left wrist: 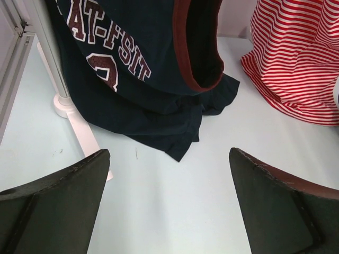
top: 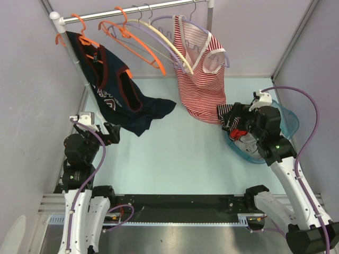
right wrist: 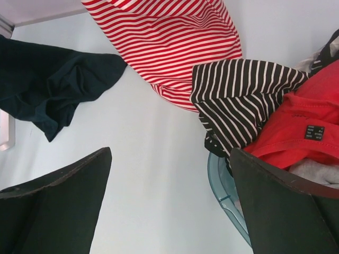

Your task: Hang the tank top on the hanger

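Observation:
The pale grey fabric (top: 249, 144) should slide free and leave the red garment (top: 238, 134) behind when the robot lifts it, because loose folds spill out from underneath.
The cream hanger (top: 164, 43) hangs on the rail at the back, between orange hangers and a lilac one. A patch of pale grey fabric, probably the tank top (right wrist: 318, 172), shows under a red garment in the teal basket (right wrist: 220, 180); most of it is hidden. My right gripper (top: 233, 119) is open and empty at the basket's left rim, its jaws wide apart in the right wrist view (right wrist: 170, 152). My left gripper (top: 114, 132) is open and empty over the table at the left, also seen in the left wrist view (left wrist: 169, 152).
A navy top with red trim (top: 114, 90) hangs from an orange hanger (top: 135, 45) and drapes onto the table. A red-and-white striped top (top: 201, 90) hangs on a lilac hanger (top: 212, 39). A black-and-white striped garment (right wrist: 238, 90) and a red one (right wrist: 296, 127) fill the basket. The rack post's foot (left wrist: 63, 103) stands at the left.

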`<state>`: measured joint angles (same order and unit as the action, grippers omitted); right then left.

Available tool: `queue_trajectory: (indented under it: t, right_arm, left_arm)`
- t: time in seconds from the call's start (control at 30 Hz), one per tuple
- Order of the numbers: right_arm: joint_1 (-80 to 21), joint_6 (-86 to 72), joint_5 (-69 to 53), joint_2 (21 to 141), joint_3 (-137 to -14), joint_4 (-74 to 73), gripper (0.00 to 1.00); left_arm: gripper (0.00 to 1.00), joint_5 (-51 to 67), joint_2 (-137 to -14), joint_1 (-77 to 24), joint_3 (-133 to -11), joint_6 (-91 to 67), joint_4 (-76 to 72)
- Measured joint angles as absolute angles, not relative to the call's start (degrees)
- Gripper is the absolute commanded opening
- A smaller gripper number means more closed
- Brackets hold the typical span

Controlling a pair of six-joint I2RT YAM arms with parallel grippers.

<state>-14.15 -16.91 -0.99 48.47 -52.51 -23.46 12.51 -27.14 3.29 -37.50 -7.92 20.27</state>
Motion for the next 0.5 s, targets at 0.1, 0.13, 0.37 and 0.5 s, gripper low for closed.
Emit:
queue_trajectory:
  t: [0.1, 0.13, 0.37, 0.5]
  right_arm:
    - [-14.2, -16.9, -0.1, 48.5, -52.5, -23.5, 1.00]
    - [-14.2, -16.9, 0.3, 48.5, -52.5, -23.5, 1.00]
    - [-14.2, -16.8, 4.8, 48.5, -52.5, -23.9, 1.00]
    - [-13.6, -16.4, 9.9, 48.5, -52.6, -25.3, 1.00]
  left_arm:
    - [0.99, 12.1, -27.1, 3.3, -37.5, -7.9, 20.3]
    - [1.00, 12.0, -27.1, 3.3, -37.5, -7.9, 20.3]
    - [0.99, 11.7, -26.9, 3.3, -37.5, -7.9, 20.3]
    - [0.99, 11.9, -26.9, 3.2, -37.2, -7.9, 20.3]
